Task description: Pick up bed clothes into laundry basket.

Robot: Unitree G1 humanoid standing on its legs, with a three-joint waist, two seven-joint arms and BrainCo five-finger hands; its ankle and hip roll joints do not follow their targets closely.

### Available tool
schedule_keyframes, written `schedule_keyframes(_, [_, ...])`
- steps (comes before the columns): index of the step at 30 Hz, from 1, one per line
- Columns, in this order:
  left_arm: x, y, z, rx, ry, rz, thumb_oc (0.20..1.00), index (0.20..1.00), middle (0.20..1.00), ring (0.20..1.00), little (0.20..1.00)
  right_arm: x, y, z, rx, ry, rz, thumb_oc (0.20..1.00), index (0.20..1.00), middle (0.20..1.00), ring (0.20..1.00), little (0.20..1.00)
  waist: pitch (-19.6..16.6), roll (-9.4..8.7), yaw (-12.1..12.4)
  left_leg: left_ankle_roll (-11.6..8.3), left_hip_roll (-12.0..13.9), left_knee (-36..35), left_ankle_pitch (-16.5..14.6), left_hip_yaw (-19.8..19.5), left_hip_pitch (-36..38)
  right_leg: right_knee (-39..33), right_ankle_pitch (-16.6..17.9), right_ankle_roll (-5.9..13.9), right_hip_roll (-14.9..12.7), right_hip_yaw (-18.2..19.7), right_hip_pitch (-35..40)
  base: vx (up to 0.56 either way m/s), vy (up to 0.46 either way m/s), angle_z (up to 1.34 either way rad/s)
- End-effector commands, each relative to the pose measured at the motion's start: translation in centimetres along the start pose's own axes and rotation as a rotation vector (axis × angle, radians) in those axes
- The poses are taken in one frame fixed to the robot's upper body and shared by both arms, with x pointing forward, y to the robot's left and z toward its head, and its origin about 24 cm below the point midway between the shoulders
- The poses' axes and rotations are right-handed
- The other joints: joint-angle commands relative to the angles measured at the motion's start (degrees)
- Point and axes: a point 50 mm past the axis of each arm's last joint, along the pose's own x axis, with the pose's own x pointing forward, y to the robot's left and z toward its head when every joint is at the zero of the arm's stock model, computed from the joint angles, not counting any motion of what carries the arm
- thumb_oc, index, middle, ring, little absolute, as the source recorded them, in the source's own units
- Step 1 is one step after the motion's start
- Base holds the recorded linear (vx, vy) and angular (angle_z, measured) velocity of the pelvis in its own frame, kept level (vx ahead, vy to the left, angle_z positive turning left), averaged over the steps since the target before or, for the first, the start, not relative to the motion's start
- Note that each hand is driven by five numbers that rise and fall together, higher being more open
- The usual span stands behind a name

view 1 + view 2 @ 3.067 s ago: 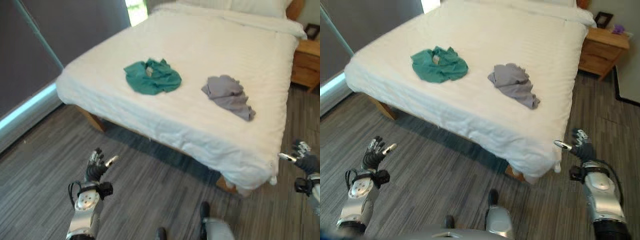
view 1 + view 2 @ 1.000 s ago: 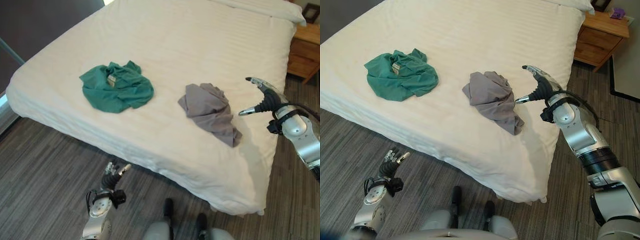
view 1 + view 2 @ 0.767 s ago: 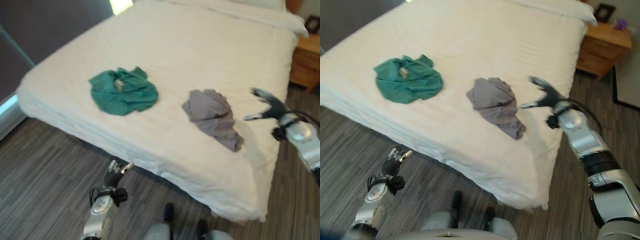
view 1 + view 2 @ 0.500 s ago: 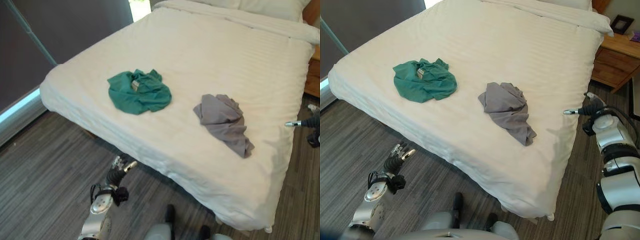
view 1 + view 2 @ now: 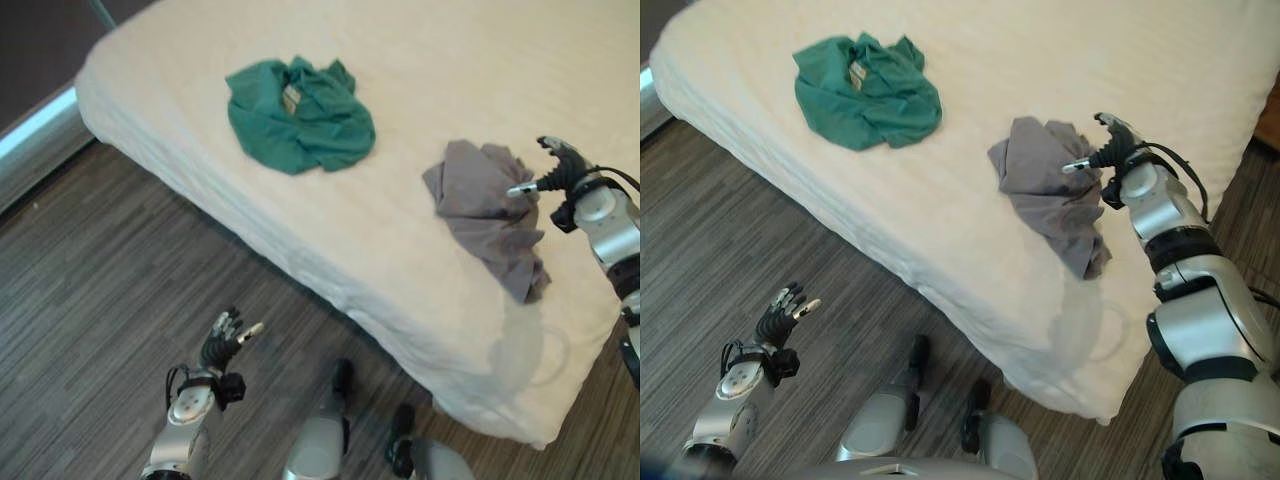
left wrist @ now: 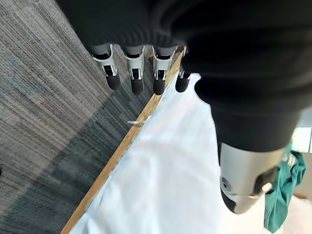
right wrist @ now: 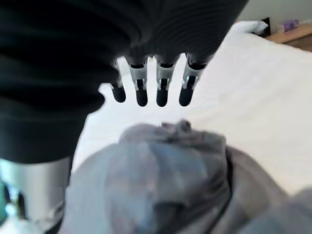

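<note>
My gripper will bring the grey garment [image 5: 482,205] up as one sagging bundle when I lift it, because soft folds [image 5: 497,240] lie bunched in a tight heap.
Two crumpled garments lie on the white bed [image 5: 420,60]: a green one [image 5: 300,115] toward the left and a grey one [image 5: 485,210] near the right edge. My right hand [image 5: 1110,150] hovers open just above the grey garment's far right side, thumb stretched over the cloth. The right wrist view has its straight fingers [image 7: 156,87] spread above the grey garment [image 7: 165,180], holding nothing. My left hand [image 5: 222,345] hangs open low over the floor in front of the bed, away from both garments. The green garment [image 6: 282,190] peeks in past its thumb.
The bed's draped sheet [image 5: 1080,340] overhangs the grey wood floor [image 5: 120,270]. A wooden bed rail [image 6: 131,141] runs under the sheet. A dark wall with a pale strip [image 5: 35,115] borders the left. A pillow [image 7: 248,27] and a wooden nightstand [image 7: 292,34] lie beyond.
The camera has tilted down and closer to the bed. My right hand has moved from beside the bed's right edge to over the grey garment. The left hand stays low.
</note>
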Motion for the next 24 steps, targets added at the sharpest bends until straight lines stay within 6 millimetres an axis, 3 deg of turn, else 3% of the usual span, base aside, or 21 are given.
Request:
schedule_keyframes(1, [0.1,0.8,3.1,0.02,-0.147,0.005,1.0,1.0,1.0,1.0,1.0,0.4,-2.4,1.7,-0.121,-0.031,-0.079,1.0,1.0,1.0,1.0,1.0,1.23,-2.92,-0.19,-3.83,1.65,-1.91,0.13,-2.17,0.76,-13.9,13.46,4.95,-6.37,4.21,1.79,-0.06,0.038,0.02])
schedule_keyframes(7, [0.6,-0.3,2.9,-0.041,-0.153,0.011,1.0,1.0,1.0,1.0,1.0,0.3,-0.4,-1.2,-0.19,0.089,-0.015,1.0,1.0,1.0,1.0,1.0,4.89,-0.48,0.42,-4.93,0.99,-2.19,2.11,-2.24,-5.19,-16.39,16.18,5.29,-6.24,5.12,-3.3,-0.06,0.027,0.0])
schedule_keyframes(8, [0.7,-0.7,2.6,-0.052,-0.146,0.015,1.0,1.0,1.0,1.0,1.0,0.1,1.2,-1.7,-0.22,0.089,0.042,0.511,0.511,0.511,0.511,0.511,5.1,-0.37,0.33,-5.03,1.02,-2.19,2.11,-2.01,-5.52,-16.89,16.42,5.37,-6.13,5.18,-3.59,0.0,0.0,0.0])
schedule_keyframes(9, [0.8,-1.1,2.5,-0.062,-0.143,0.01,1.0,1.0,1.0,1.0,1.0,-0.1,2.5,-2.0,-0.234,0.087,0.082,0.2,0.2,0.2,0.2,0.2,5.23,-0.4,0.21,-4.98,1.01,-2.19,2.04,-1.93,-5.56,-17.12,16.46,5.47,-6.03,5.37,-3.62,0.02,0.003,-0.05])
schedule_keyframes(10, [0.8,-1.1,2.5,-0.062,-0.142,0.01,1.0,1.0,1.0,1.0,1.0,-0.1,2.5,-2.1,-0.235,0.087,0.082,0.2,0.2,0.2,0.2,0.2,5.2,-0.41,0.25,-4.97,1.01,-2.19,2.03,-1.91,-5.55,-17.12,16.46,5.47,-6.03,5.4,-3.62,0.04,0.004,-0.06])
schedule_keyframes(11, [0.9,-1.3,2.3,-0.072,-0.135,0.016,1.0,1.0,1.0,1.0,1.0,-0.3,3.8,-2.2,-0.231,0.077,0.115,0.2,0.2,0.2,0.2,0.2,5.15,-0.53,0.11,-4.93,1.13,-2.19,1.95,-1.78,-5.34,-17.28,16.41,5.53,-6.03,5.65,-3.45,0.08,0.018,-0.07])
schedule_keyframes(12, [1.0,-1.2,2.2,-0.083,-0.137,0.033,1.0,1.0,1.0,1.0,1.0,-1.0,6.4,-2.2,-0.227,0.026,0.177,0.2,0.2,0.2,0.2,0.2,4.79,-0.92,-0.5,-4.7,1.16,-2.19,1.56,-1.55,-4.49,-17.35,16.06,5.61,-6.06,6.04,-2.77,0.11,0.025,-0.07])
schedule_keyframes(15, [1.0,-0.8,2.5,-0.086,-0.149,0.062,1.0,1.0,1.0,1.0,1.0,-1.9,7.2,-1.7,-0.17,-0.056,0.193,0.2,0.2,0.2,0.2,0.2,4.13,-1.68,-1.66,-4.45,1.04,-2.19,0.82,-1.17,-3.32,-17.26,15.51,5.72,-6.37,6.27,-1.63,0.08,0.021,-0.04])
schedule_keyframes(18, [0.8,0.6,2.8,-0.084,-0.166,0.122,1.0,1.0,1.0,1.0,1.0,-4.3,3.0,-3.7,0.147,-0.127,0.008,0.2,0.2,0.2,0.2,0.2,1.73,-3.67,-4.5,-3.74,0.89,-2.19,-1.49,-0.39,0.72,-16.56,14.35,6.16,-7.1,6.44,1.33,0.12,0.032,0.02])
schedule_keyframes(21, [0.7,1.0,2.9,-0.08,-0.17,0.139,1.0,1.0,1.0,1.0,1.0,-5.2,1.8,-4.8,0.258,-0.129,-0.063,0.2,0.2,0.2,0.2,0.2,0.69,-4.25,-5.06,-3.55,0.82,-2.19,-2.17,-0.05,1.97,-16.4,14.07,6.39,-7.29,6.45,2.32,0.13,0.018,-0.03])
schedule_keyframes(23, [0.4,2.8,2.6,-0.076,-0.153,0.217,1.0,1.0,1.0,1.0,1.0,-8.8,-4.3,-7.4,0.588,-0.207,-0.365,0.2,0.2,0.2,0.2,0.2,-3.9,-6.57,-7.95,-2.96,0.68,-2.19,-5.07,1.16,7.02,-16.31,12.83,7.22,-7.74,6.53,6.57,0.3,0.05,-0.12])
schedule_keyframes(24, [0.3,3.0,2.5,-0.071,-0.148,0.226,1.0,1.0,1.0,1.0,1.0,-9.7,-5.9,-8.2,0.665,-0.229,-0.453,0.2,0.2,0.2,0.2,0.2,-5.23,-7.02,-8.25,-2.82,0.66,-2.17,-5.67,1.38,8.22,-16.32,12.63,7.43,-7.88,6.74,7.47,0.26,0.068,-0.05])
